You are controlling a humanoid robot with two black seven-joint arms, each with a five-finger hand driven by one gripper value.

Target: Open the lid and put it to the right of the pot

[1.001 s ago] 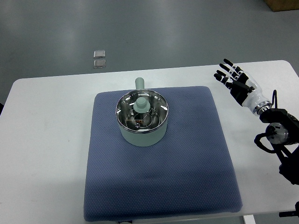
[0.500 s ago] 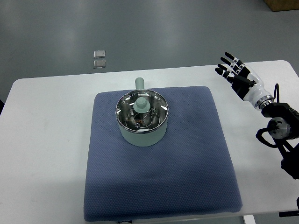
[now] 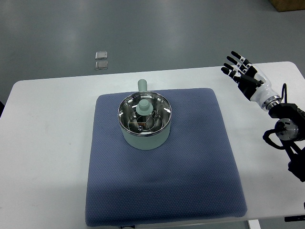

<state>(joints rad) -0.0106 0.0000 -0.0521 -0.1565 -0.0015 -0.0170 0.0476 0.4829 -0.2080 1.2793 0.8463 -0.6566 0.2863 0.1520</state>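
Note:
Shiny metal (image 3: 151, 124) can be seen through the glass lid, so the robot should expect to find the pale green pot (image 3: 147, 141) empty when it lifts the glass lid.
A pale green pot (image 3: 144, 138) stands on the blue mat (image 3: 190, 162), its stub handle (image 3: 142, 85) pointing away from me. A glass lid (image 3: 156, 110) with a green knob (image 3: 143, 106) sits closed on the pot. My right hand (image 3: 240, 74) hovers over the table's far right corner, well to the right of the pot, with its fingers spread and nothing held. The right arm (image 3: 283, 129) runs down along the right edge. The left arm is out of sight.
The mat covers the middle of the white table (image 3: 47, 143). Bare mat lies right of the pot and in front of it. Two small clear squares (image 3: 101, 60) lie on the grey floor beyond the table's far edge.
My right hand has drifted slightly up and to the right, away from the pot, still spread. The pot and lid have not moved.

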